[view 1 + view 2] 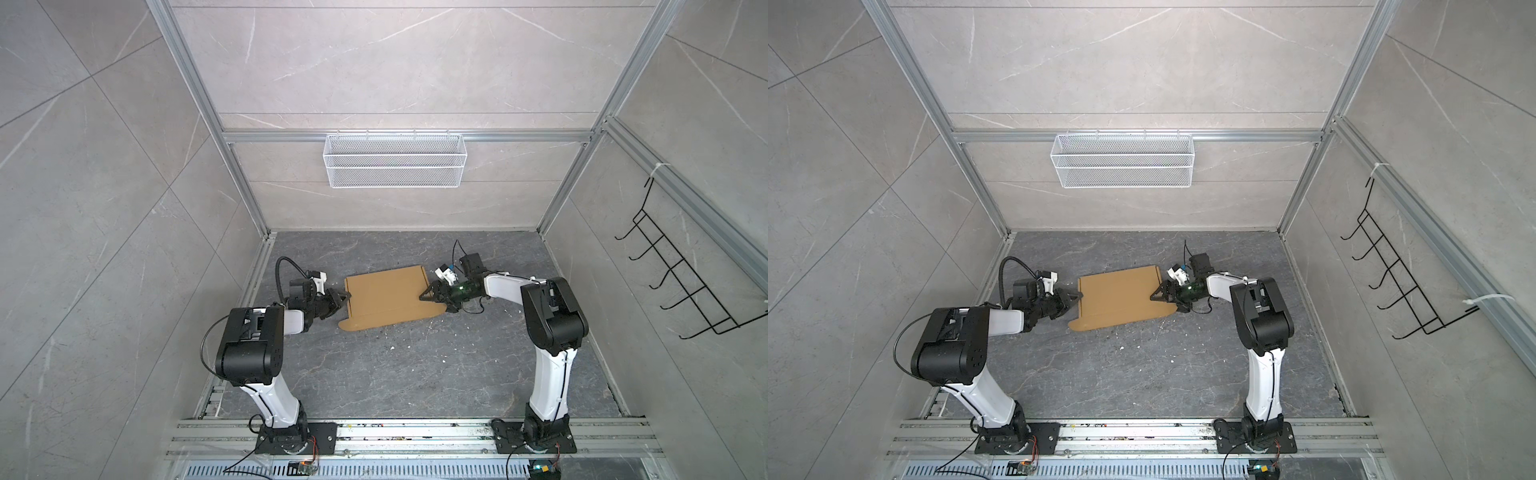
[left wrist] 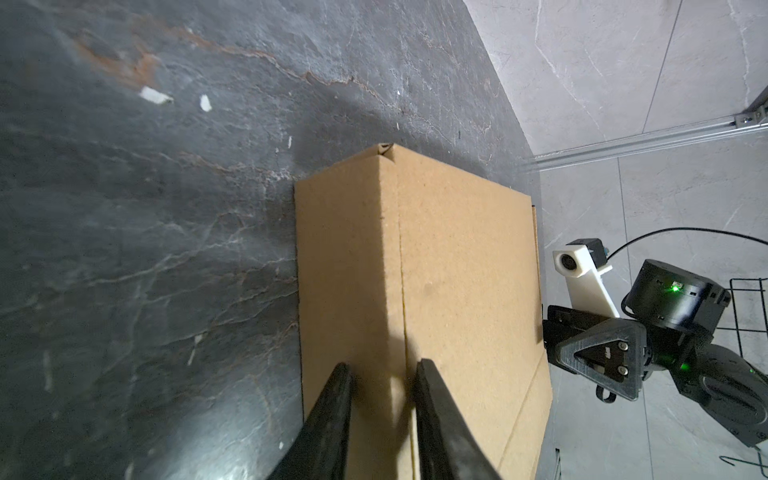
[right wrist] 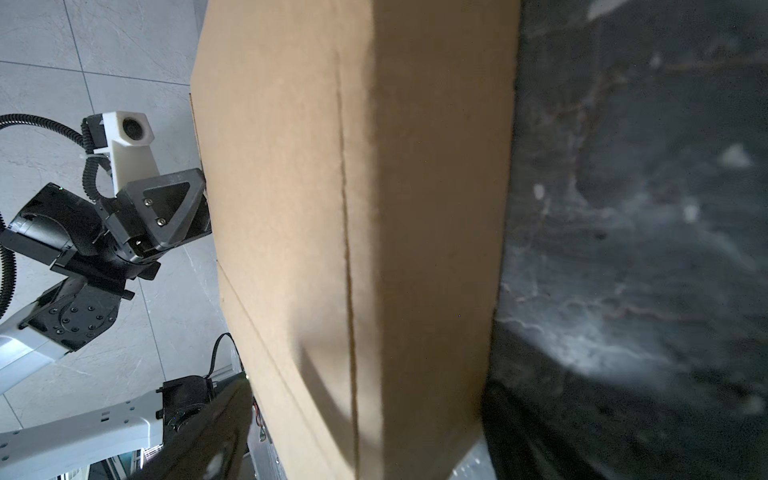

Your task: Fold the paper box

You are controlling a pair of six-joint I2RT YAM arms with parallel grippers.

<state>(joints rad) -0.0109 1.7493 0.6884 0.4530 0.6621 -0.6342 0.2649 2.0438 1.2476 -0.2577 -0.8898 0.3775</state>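
Note:
Next, my left gripper moves away from the fold at the box's end and goes around to the flap's front [image 1: 384,325] before it folds the flap, because the rounded flap [image 1: 346,325] is sticking out along the box's near edge.
The paper box [image 1: 386,297] [image 1: 1119,297] is plain brown cardboard, lying part-folded on the dark stone floor between the two arms. A rounded flap sticks out at its near left corner. My left gripper [image 1: 344,296] [image 1: 1077,296] is at the box's left end. In the left wrist view its narrow-set fingers [image 2: 384,370] are slightly apart at the folded edge of the box [image 2: 457,270]. My right gripper [image 1: 426,296] [image 1: 1156,296] is at the right end. It stands open [image 3: 370,386], with its wide-spread fingers on either side of the box [image 3: 332,208].
A white wire basket [image 1: 395,160] hangs on the back wall. A black wire rack [image 1: 685,270] is on the right wall. Small white scraps [image 1: 390,348] lie on the floor near the box. Aluminium rails run along the front by the arm bases.

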